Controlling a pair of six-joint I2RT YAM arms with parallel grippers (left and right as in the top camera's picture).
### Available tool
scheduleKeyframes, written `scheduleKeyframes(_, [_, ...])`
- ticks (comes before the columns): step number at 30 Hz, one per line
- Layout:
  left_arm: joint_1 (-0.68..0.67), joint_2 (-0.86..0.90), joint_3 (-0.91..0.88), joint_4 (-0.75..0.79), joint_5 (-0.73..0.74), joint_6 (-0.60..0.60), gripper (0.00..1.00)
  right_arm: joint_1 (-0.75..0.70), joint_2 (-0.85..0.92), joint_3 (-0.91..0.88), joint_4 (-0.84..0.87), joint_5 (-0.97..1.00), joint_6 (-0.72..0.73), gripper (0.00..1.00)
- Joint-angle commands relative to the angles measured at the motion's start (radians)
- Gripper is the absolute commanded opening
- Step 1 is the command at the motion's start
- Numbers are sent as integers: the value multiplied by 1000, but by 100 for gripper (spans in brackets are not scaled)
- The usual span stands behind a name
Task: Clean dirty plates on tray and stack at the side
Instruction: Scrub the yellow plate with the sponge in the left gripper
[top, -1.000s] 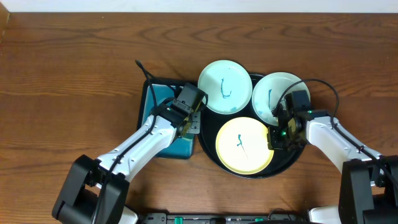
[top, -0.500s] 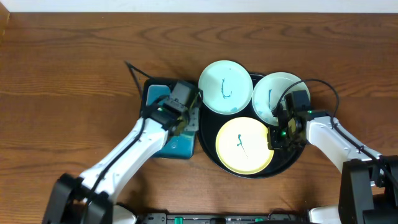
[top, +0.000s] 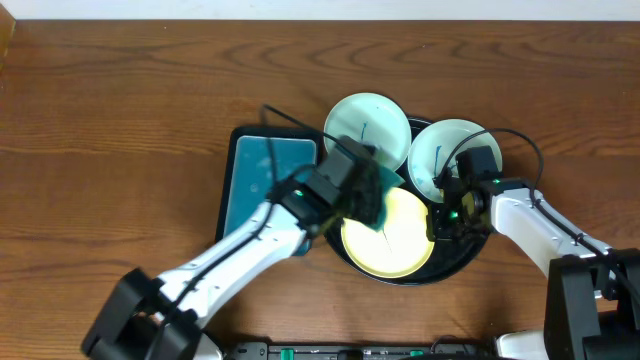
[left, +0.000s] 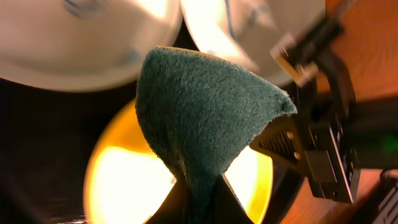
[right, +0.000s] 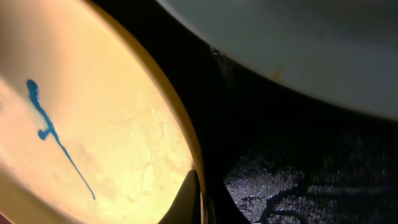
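I should move the teal scrubbing pad back over the mark (right: 51, 129), since my left gripper holds it near the yellow plate's back rim (top: 402, 190), past the teal mark.
The round black tray (top: 462, 258) holds three plates: a mint plate (top: 360, 122) at the back left, a mint plate (top: 442, 150) at the back right, and a yellow plate (top: 405, 245) in front. All bear teal scribbles. My left gripper (top: 362, 195) is shut on a teal scrubbing pad (left: 199, 112) and holds it over the yellow plate's (left: 118, 180) back part. My right gripper (top: 437, 222) is shut on the yellow plate's right rim (right: 186, 143). The teal mark (right: 50, 134) shows on the plate in the right wrist view.
A rectangular black tray with blue inside (top: 262, 170) lies left of the round tray. Bare wooden table (top: 120, 120) lies to the left and behind. The round tray's black floor (right: 298, 168) shows between the plates.
My left arm has swung right from the rectangular tray, carrying the teal pad over the yellow plate. The right arm has stayed on the plate's rim.
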Motion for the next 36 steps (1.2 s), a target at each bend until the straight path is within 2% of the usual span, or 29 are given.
scheduleKeyframes(1, [-73,59,23,30,10,-13,7,37,24,-16,11,-30,8,1])
scheduleKeyframes(9, [-166,190,23,29,-42,-29,8,38,24,-16,9,-30,8,1])
scheduleKeyframes(16, [-177,246,23,14,-329,-50,7,38,24,-16,1,-30,8,1])
scheduleKeyframes(21, [-165,246,23,-10,-419,-73,7,38,24,-16,-2,-30,8,1])
scheduleKeyframes(24, [-163,246,23,-44,-418,-79,7,38,24,-16,-3,-30,8,1])
scheduleKeyframes(29, [-164,246,23,-179,-397,-160,8,38,24,-16,-6,-30,7,1])
scheduleKeyframes(32, [-164,246,23,-203,-288,-148,7,38,24,-16,-5,-30,7,1])
scheduleKeyframes(36, [-164,246,23,-126,-43,-37,7,38,24,-16,-5,-30,7,1])
